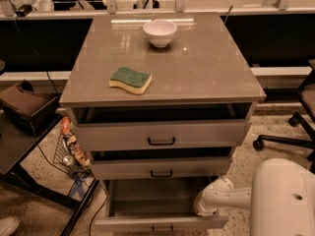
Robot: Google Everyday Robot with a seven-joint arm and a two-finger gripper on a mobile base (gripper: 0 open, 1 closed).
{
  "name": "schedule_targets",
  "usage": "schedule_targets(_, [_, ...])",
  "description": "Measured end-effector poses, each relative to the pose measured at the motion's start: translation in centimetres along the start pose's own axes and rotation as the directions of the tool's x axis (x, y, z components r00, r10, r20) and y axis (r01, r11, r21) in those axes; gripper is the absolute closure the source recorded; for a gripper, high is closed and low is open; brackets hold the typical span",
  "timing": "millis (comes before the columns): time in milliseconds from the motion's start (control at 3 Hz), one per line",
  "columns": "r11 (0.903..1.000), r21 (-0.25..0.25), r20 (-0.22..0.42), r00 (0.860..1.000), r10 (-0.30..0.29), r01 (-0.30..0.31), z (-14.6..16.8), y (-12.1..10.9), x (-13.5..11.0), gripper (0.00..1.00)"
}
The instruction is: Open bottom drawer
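Observation:
The bottom drawer (152, 195) is only partly open, and my gripper is behind its front panel. Next, I move back and pull the front panel (187, 221) open from its inner side.
The bottom drawer (160, 223) is the lowest of three on the grey-beige cabinet. It stands pulled out, and its shallow grey tray (150, 195) shows behind the narrow front panel with the small black handle (162, 228). My white arm reaches in from the lower right. Its gripper (203, 208) is at the right end of the bottom drawer, just behind the front panel.
The top drawer (160, 135) and middle drawer (160, 168) stand slightly out. A white bowl (160, 32) and a green-yellow sponge (130, 79) lie on the cabinet top. A dark side table (22, 141) and a wire basket (69, 149) are to the left, an office chair base (288, 139) to the right.

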State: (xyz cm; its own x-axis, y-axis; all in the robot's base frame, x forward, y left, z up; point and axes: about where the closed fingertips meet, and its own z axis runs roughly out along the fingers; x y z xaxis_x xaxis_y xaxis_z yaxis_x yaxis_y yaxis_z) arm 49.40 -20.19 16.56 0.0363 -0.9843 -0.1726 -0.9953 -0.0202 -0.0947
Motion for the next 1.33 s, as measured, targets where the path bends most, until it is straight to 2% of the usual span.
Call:
schedule_targets(333, [0.9949,-0.080,-0.024,0.998,0.060,-0.061,-1.9,4.3,2.3,1.00])
schedule_targets(667, [0.9850,-0.150,-0.036,0.996,0.080,-0.085,-3.1,7.6,3.2,1.00])
schedule_targets(1000, [0.9888,-0.149,0.009,1.000,0.016,-0.014,-4.4,8.5,1.8,1.00])
schedule_targets(1333, [0.9904,-0.099,0.043,0.995,-0.092,0.096,-5.0,6.8,-0.6,1.00])
